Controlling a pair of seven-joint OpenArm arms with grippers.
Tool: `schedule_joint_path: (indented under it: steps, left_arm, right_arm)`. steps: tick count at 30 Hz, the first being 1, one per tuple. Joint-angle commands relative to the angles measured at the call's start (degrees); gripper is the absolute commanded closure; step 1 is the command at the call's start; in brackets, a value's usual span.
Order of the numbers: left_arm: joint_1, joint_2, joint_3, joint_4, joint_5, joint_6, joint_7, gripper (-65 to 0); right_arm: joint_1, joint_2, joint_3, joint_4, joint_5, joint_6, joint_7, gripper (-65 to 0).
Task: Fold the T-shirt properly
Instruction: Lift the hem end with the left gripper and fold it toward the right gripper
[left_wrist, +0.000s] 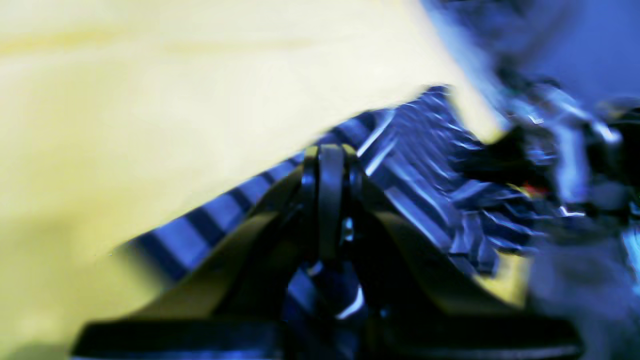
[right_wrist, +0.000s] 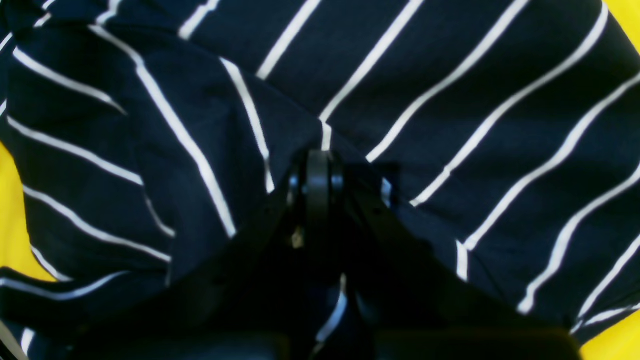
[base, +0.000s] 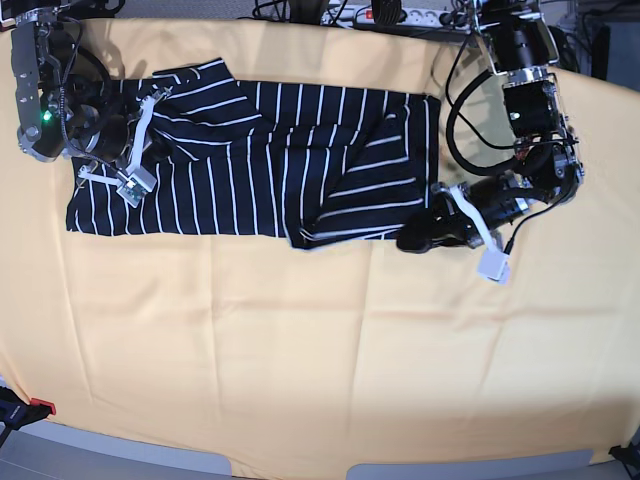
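Observation:
My left gripper is at the T-shirt's corner on the side away from my base, and the T-shirt's folded-over part (base: 376, 186) slants in creases toward it. My left gripper should bring that part back toward the T-shirt's middle (base: 285, 190) and flatten it.
The T-shirt (base: 250, 160), dark navy with thin white stripes, lies spread sideways across the far half of the yellow table (base: 320, 340), its right part folded over in creases. My left gripper (base: 408, 242) is raised above the shirt's near right corner. In the blurred left wrist view its jaws (left_wrist: 330, 155) are shut, with striped cloth (left_wrist: 415, 150) showing between and beyond them. My right gripper (base: 165, 140) rests on the shirt's left end near a sleeve. Close up, it (right_wrist: 317, 160) is shut on a puckered fold of the cloth (right_wrist: 450, 100).
A power strip (base: 390, 14) and cables run along the table's far edge. A red clamp (base: 36, 405) sits at the near left corner. Bare yellow covering fills the near half of the table.

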Motion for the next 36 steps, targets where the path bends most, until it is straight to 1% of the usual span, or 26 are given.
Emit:
schedule_joint_path:
  steps: [1, 3, 5, 7, 10, 15, 17, 20, 23, 27, 31, 32, 36]
  left_arm:
    - [-0.74, -0.55, -0.04, 0.92, 0.61, 0.85, -2.58, 0.0]
    - [-0.52, -0.70, 0.11, 0.90, 2.58, 1.68, -3.67, 0.0]
    - [-0.09, -0.68, 0.52, 0.90, 0.90, 1.66, -3.61, 0.0]
    - [0.52, -0.63, 1.49, 0.92, -2.08, 1.64, -3.06, 0.0]
    - [1.97, -0.44, 4.24, 0.92, -8.57, 1.38, -1.90, 0.0]
    - [3.98, 2.51, 10.75, 0.92, -19.80, -3.88, 3.17, 0.0]
    - [4.72, 4.02, 13.64, 0.92, -22.23, -3.88, 3.74, 0.0]
    - [5.09, 6.16, 17.38, 0.92, -22.91, -3.88, 3.74, 0.0]
    - [4.74, 8.24, 18.95, 1.01, -24.74, -3.88, 3.80, 0.0]
    - [4.46, 11.74, 19.76, 1.01, -25.92, -3.88, 9.01, 0.0]
    - [4.48, 11.69, 23.32, 1.01, -25.81, -3.88, 12.68, 0.0]
    - [4.48, 11.21, 24.06, 1.01, -25.81, -3.88, 12.71, -3.4]
    - [4.46, 9.29, 25.86, 1.01, -25.86, -3.88, 12.71, -26.2]
  right_arm:
    - [0.50, 0.72, 0.35, 0.61, 1.01, 0.44, 0.63, 0.0]
    - [0.59, 0.72, 0.35, 0.61, 1.01, 0.44, 0.63, 0.0]
    - [0.59, 0.72, 0.35, 0.61, 1.03, 0.44, 0.66, 0.0]
    - [0.59, 0.72, 0.35, 0.61, 1.03, 0.42, 0.66, 0.0]
    - [0.59, 0.72, 0.35, 0.61, 1.03, 0.44, 0.66, 0.0]
    - [0.59, 0.72, 0.35, 0.61, 1.57, 0.46, 0.66, 0.0]
    - [0.59, 0.72, 0.35, 0.61, 1.92, 0.48, 0.66, 0.0]
    - [0.57, 0.72, 0.35, 0.61, 1.86, 0.46, 0.63, 0.0]
    - [0.57, 0.72, 0.35, 0.61, 1.81, 0.46, 0.61, 0.0]
    - [0.57, 0.72, 0.35, 0.61, 1.84, 0.46, 0.63, 0.0]
    - [0.61, 0.72, 0.35, 0.61, 1.86, 1.20, 0.66, 0.0]
    - [0.59, 0.72, 0.35, 0.61, 1.86, 1.51, 0.63, 0.0]
    - [0.59, 0.72, 0.35, 0.61, 1.86, 1.60, 0.63, 0.0]
